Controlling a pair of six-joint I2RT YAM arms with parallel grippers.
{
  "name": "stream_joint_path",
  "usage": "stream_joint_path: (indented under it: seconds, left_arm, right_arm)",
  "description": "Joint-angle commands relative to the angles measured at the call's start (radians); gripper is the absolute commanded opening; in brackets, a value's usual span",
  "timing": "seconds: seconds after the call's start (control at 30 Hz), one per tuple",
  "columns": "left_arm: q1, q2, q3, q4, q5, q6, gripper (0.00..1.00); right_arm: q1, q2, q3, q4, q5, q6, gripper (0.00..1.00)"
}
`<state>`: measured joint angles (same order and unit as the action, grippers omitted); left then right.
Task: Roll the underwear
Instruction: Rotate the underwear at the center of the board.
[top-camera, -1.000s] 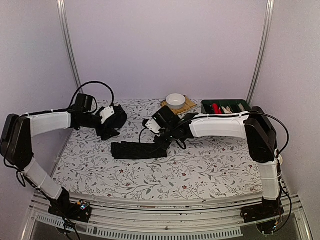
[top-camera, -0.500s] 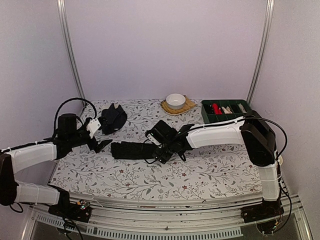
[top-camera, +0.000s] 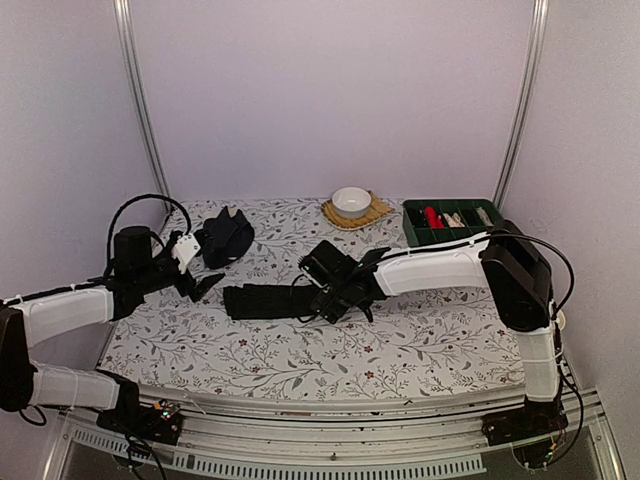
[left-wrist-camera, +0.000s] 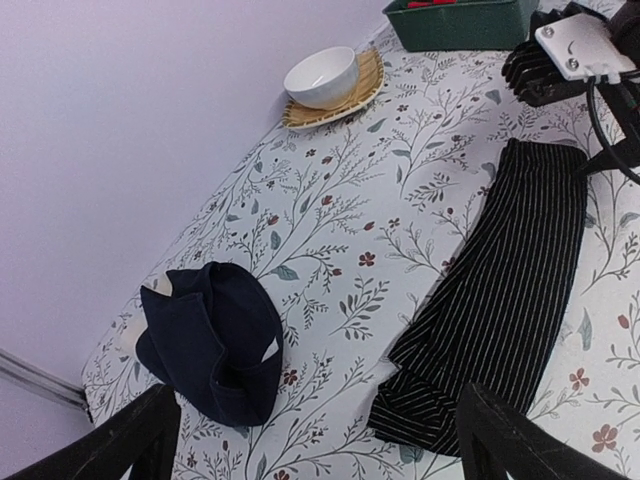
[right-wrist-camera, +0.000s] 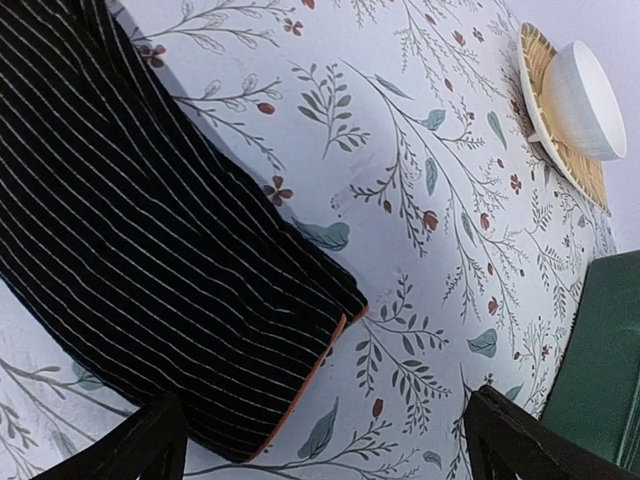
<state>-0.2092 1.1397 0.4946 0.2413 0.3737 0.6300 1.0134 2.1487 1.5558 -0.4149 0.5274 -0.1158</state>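
The striped underwear (top-camera: 268, 302) lies crosswise under the robot's right gripper, so the robot should back off and its left gripper should swing the underwear's loose end (top-camera: 235, 303) toward the rail.
One underwear (top-camera: 262, 300) lies flat as a long folded band, black with thin white stripes; an orange-red trim (right-wrist-camera: 312, 378) runs along its end. My right gripper (top-camera: 333, 296) hovers open over that end, and nothing sits between its fingers (right-wrist-camera: 140, 445). The other underwear (top-camera: 225, 238) is a dark bundle at the back left, showing as a navy lump (left-wrist-camera: 205, 340) in the left wrist view. Between the bundle and the striped band (left-wrist-camera: 500, 300), my left gripper (top-camera: 203, 284) stands open and holds nothing.
A white bowl (top-camera: 351, 200) rests on a woven mat (top-camera: 372, 213) at the back. A green bin (top-camera: 450, 220) of small items stands at the back right. The flowered tablecloth (top-camera: 400, 330) covers the table. A metal rail runs along the near edge.
My right gripper has opened and let go of the striped underwear's end. My left arm has drawn back from the dark bundle toward the left near side.
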Motion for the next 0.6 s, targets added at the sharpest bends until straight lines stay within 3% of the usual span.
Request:
stream_joint_path:
  seconds: [0.0, 0.3, 0.57]
  left_arm:
    - [-0.001, 0.007, -0.013, 0.030, 0.003, -0.011, 0.98]
    - [0.000, 0.025, -0.008, 0.026, 0.008, -0.010, 0.99]
    - [-0.001, 0.050, -0.004, 0.005, 0.055, 0.017, 0.99]
  right_arm:
    - [-0.065, 0.013, -0.030, -0.017, 0.062, 0.011, 0.99]
    - [-0.239, 0.072, 0.067, -0.019, 0.074, -0.090, 0.99]
    - [-0.307, 0.038, 0.164, -0.059, 0.176, -0.119, 0.99]
